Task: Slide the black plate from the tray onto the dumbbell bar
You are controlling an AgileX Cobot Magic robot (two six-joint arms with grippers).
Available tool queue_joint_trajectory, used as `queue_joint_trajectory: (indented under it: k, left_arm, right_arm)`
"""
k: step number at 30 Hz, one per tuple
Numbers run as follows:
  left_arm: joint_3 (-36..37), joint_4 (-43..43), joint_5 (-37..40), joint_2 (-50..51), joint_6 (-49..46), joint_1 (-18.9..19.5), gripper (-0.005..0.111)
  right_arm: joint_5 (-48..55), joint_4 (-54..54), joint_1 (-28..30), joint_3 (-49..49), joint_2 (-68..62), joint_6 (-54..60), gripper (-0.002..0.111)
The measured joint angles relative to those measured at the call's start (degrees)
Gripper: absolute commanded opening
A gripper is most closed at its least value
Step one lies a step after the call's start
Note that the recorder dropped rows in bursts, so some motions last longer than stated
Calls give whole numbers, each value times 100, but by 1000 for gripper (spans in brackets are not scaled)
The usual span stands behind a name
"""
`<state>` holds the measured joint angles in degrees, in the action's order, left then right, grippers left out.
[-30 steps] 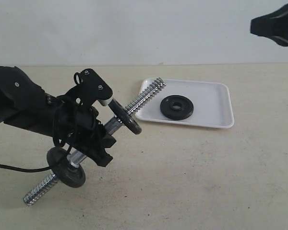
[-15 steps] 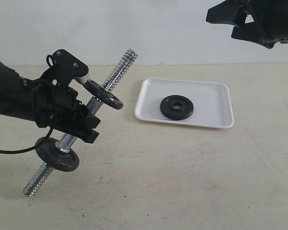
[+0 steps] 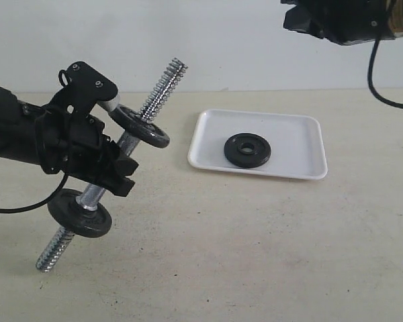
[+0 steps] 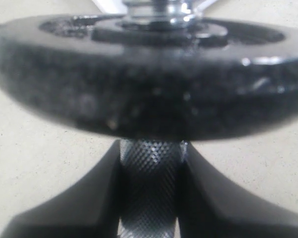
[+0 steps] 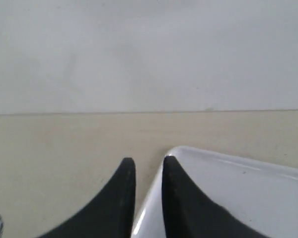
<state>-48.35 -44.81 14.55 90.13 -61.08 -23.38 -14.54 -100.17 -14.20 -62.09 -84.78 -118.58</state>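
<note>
Next, my right gripper opens wide and comes down over the plate, because the black plate lies flat in the tray (image 3: pixel 247 150) and my gripper points level with its fingers close together.
The black plate (image 3: pixel 247 150) lies flat in the white tray (image 3: pixel 295 144) at the back right of the table. My left gripper (image 3: pixel 106 176) is shut on the knurled middle of the dumbbell bar (image 3: pixel 158 87), which it holds off the table, tilted, with its free threaded end up toward the right. Two black discs (image 3: pixel 140 126) (image 3: pixel 79 213) sit on the bar either side of the grip. In the left wrist view the fingers (image 4: pixel 97 193) clamp the bar (image 4: pixel 150 188) below one disc (image 4: pixel 149 94). My right gripper (image 3: pixel 297 19) hangs high above the tray, its jaws (image 5: pixel 148 161) slightly apart and empty.
A black cable (image 3: pixel 27 204) trails from the left arm across the table. A pale wall (image 3: pixel 221 40) closes the back. In the right wrist view the tray's corner (image 5: pixel 238 188) lies under the fingertips.
The left arm has lifted and swung the bar left, its free end now pointing more steeply up. The right arm has come further into view at the top right, moving left.
</note>
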Motion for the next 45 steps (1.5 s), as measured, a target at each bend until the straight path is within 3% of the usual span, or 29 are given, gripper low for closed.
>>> queue_joint_trajectory:
  k: [4,7,27,30,32,33,34,45]
  left_arm:
    - [0,12,23,0,0,0,4]
    - [0,23,23,0,0,0,4]
    - [0,23,157,0,0,0,4]
    - [0,23,157,0,0,0,4]
    - [0,23,157,0,0,0,4]
    - [0,23,157,0,0,0,4]
    - [0,23,157,0,0,0,4]
    - [0,23,213,0,-11,0,4]
  right_arm:
    - [1454,6,-490,0,0,-53,15]
    - [1787,6,-603,0,0,-86,15]
    - [957,210,-636,220,-9,-143,16]
    - [336,210,-636,220,-9,-155,32]
    - [12,150,-636,220,-9,-155,53]
    - [-129,133,-636,220,-9,-155,82]
    - [-346,118,-636,220,-9,-155,99]
    - [-502,37,-636,234,-9,563,102]
